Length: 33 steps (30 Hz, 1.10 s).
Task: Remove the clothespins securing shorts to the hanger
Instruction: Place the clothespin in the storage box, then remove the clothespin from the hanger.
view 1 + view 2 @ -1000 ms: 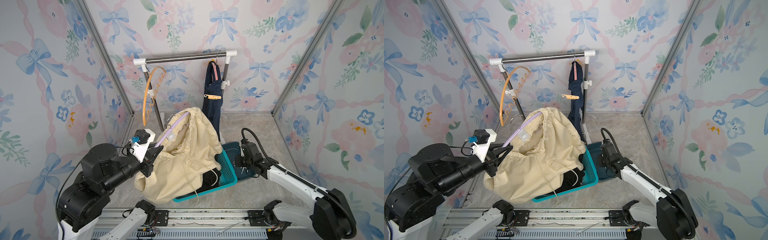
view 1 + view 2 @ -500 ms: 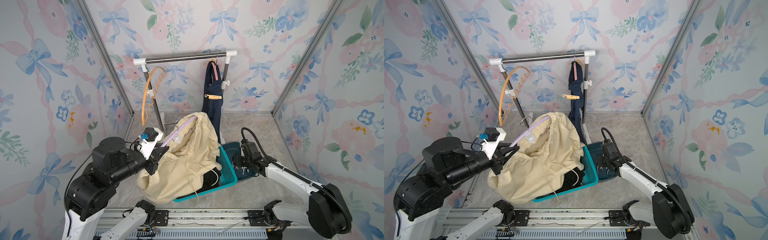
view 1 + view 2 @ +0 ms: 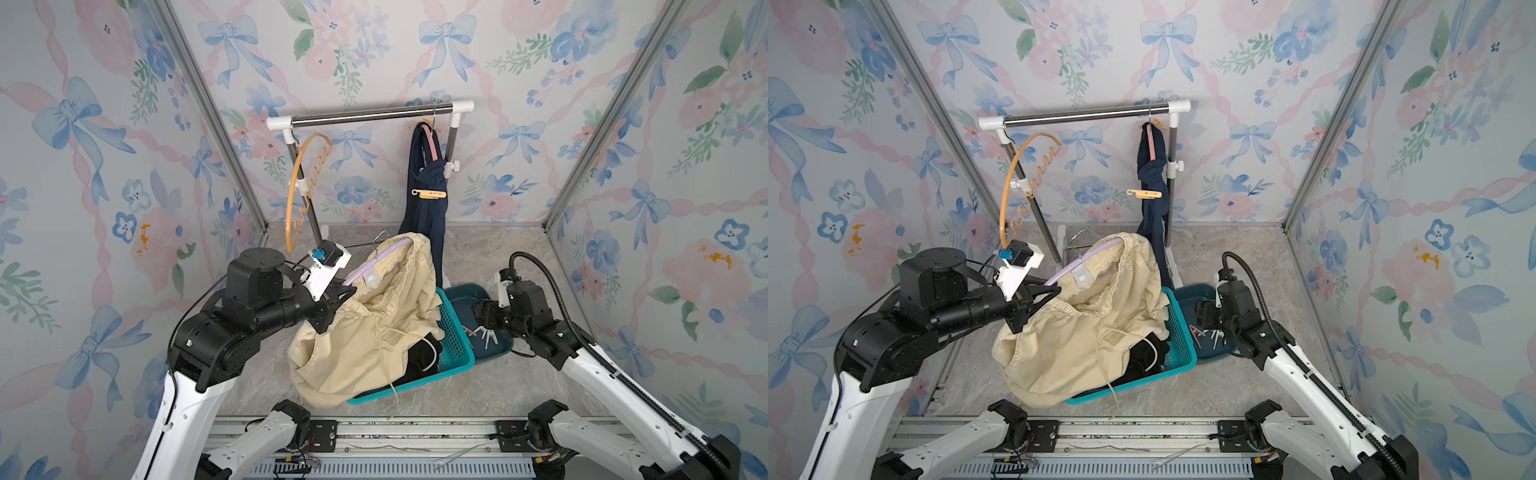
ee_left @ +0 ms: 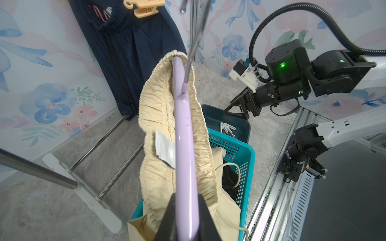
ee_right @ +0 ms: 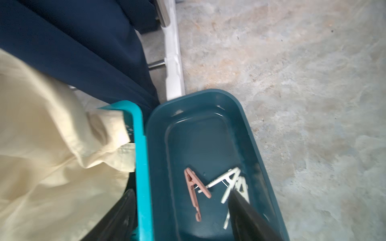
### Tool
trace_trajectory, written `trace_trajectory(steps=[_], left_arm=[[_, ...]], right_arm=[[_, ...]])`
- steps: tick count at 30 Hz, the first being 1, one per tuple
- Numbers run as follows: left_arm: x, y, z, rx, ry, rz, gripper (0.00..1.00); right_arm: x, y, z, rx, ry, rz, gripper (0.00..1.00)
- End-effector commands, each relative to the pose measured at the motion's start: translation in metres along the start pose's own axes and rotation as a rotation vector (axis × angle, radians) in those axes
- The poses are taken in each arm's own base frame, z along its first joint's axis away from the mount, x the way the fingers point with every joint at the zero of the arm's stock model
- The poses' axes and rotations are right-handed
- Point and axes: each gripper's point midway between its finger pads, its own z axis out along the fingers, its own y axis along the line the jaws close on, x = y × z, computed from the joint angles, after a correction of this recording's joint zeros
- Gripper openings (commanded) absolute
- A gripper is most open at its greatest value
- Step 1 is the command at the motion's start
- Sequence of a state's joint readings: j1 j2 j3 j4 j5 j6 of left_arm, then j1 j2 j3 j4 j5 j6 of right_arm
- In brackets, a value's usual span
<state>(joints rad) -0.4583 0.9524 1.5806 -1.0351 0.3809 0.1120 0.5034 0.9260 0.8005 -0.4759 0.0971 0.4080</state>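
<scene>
The lilac hanger's hook (image 3: 1082,232) stands clear of the cream shorts. My right gripper should keep moving toward the hook's base (image 4: 183,88) until its fingers close there.
My left gripper (image 4: 186,198) is shut on the end of a lilac hanger (image 4: 183,129) that carries the cream shorts (image 3: 365,332), whose lower part drapes over the teal basket (image 3: 455,332). My right gripper (image 5: 180,193) is open and empty above a dark tray (image 5: 200,100). In the tray lie a pink clothespin (image 5: 193,192) and white clothespins (image 5: 229,181). Navy trousers (image 3: 424,208) hang on a pink hanger (image 3: 432,145) on the rail, with a light orange clothespin (image 3: 429,193) clipped to them. Black shorts (image 3: 419,357) lie in the basket.
The rail (image 3: 370,115) stands at the back on white feet, with a bare orange hanger (image 3: 299,187) at its left post. Basket and tray sit side by side on the floor. Patterned walls close in on three sides.
My right gripper has opened over the tray. My left arm has swung the lilac hanger and the cream shorts to the right, toward the basket.
</scene>
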Motion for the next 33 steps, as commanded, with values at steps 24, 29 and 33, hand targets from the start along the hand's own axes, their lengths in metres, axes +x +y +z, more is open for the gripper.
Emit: trace_trajectory(steps=[24, 29, 33], left_arm=[[-0.017, -0.049, 0.068, 0.231, -0.042, 0.035, 0.0], [-0.017, -0.054, 0.078, 0.243, -0.029, 0.042, 0.0], [-0.018, -0.057, 0.078, 0.248, -0.037, 0.046, 0.0]], right_arm=[[-0.075, 0.155, -0.135, -0.532, -0.348, -0.25, 0.66], [-0.087, 0.179, -0.147, -0.58, -0.385, -0.309, 0.65], [-0.099, 0.192, -0.151, -0.588, -0.458, -0.344, 0.64]])
